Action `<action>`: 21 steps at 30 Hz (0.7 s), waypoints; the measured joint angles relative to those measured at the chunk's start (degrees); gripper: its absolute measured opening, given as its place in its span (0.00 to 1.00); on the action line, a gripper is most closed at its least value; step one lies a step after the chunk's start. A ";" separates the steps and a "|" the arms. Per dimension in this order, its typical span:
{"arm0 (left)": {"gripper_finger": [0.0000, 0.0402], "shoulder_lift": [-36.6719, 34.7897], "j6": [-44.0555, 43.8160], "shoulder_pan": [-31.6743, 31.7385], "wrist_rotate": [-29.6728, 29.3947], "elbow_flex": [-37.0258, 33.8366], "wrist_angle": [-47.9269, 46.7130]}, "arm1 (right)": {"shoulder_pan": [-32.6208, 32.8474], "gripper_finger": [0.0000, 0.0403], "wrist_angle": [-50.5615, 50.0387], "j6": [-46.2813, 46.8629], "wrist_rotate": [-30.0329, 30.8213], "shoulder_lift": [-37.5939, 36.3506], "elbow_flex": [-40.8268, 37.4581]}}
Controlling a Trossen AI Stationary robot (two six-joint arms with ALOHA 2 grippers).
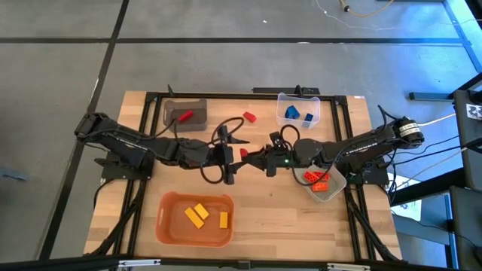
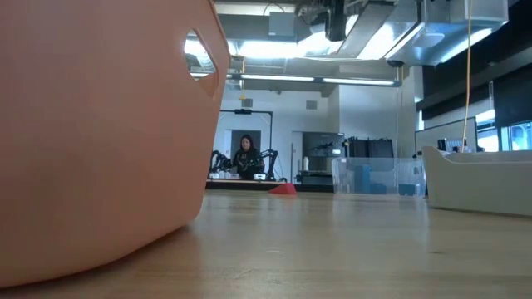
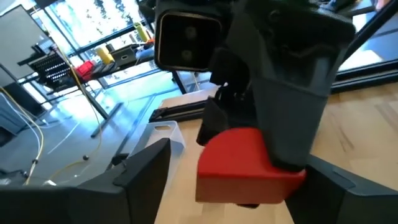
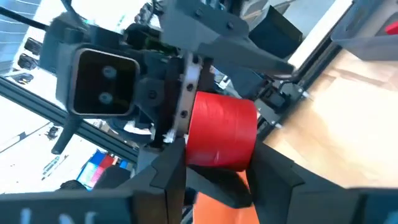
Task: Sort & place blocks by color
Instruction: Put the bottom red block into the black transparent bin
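The robot's left gripper should close on the red block's loose end [image 1: 243,153] before the right gripper opens, because the dark bin [image 1: 185,115] lies far from the right gripper.
A red block [image 1: 243,153] hangs at the table's middle between the two grippers, which meet tip to tip. My right gripper [image 1: 257,158] comes in from the right and is shut on this block [image 4: 221,130]. My left gripper [image 1: 230,155] comes in from the left and is open. Its fingers [image 3: 143,174] stand wide on either side of the block [image 3: 249,165], with a gap showing. A second red block [image 1: 249,117] lies flat on the table farther back. A third [image 1: 184,116] lies in the dark bin [image 1: 175,105]. My right gripper pinches the red block between its two fingers [image 4: 273,180]. It holds the end of the block [image 4: 239,158] that faces the table's right. The fingers come level from the right. The block is lifted clear of the table and sticks out toward my left gripper.
An orange bin [image 1: 169,226] at the near edge holds yellow blocks [image 1: 197,214]. A clear bin [image 1: 282,98] at the far edge holds blue blocks [image 1: 292,113]. A solid light-grey bin [image 1: 339,181] under the right arm holds orange blocks [image 1: 320,181]. A person [image 2: 246,154] stands far behind the table.
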 joint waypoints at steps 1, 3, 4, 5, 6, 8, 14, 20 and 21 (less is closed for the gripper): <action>0.65 -0.01 -0.25 0.00 -0.04 0.00 0.04 | 0.00 0.34 0.39 -0.21 0.11 0.00 0.00; 0.61 -0.07 -0.63 -0.01 -0.08 0.00 0.43 | 0.00 0.34 0.85 -0.33 0.17 0.00 0.00; 0.59 -0.07 -0.98 -0.01 -0.10 0.00 0.66 | 0.00 0.34 0.84 -0.75 0.19 0.00 0.00; 0.57 -0.07 -1.22 -0.01 -0.08 0.00 0.85 | 0.00 0.34 0.87 -1.23 0.30 0.00 0.00; 0.55 -0.07 -1.35 -0.01 -0.08 -0.02 1.06 | 0.02 0.34 0.89 -1.42 0.72 0.00 0.00; 0.50 -0.07 -1.38 -0.01 -0.11 -0.02 1.11 | 0.02 0.34 0.96 -1.61 1.55 0.00 0.00; 0.39 -0.13 -0.36 -0.01 -1.02 -0.02 1.53 | 0.00 0.34 3.02 -3.21 2.55 0.00 0.00; 0.39 -0.14 -0.68 -0.01 -1.38 -0.02 1.31 | -0.04 0.34 2.35 -2.49 2.47 0.00 0.00; 0.39 -0.30 -0.92 -0.01 -1.29 -0.02 1.23 | -0.04 0.34 2.38 -1.85 2.57 0.00 0.00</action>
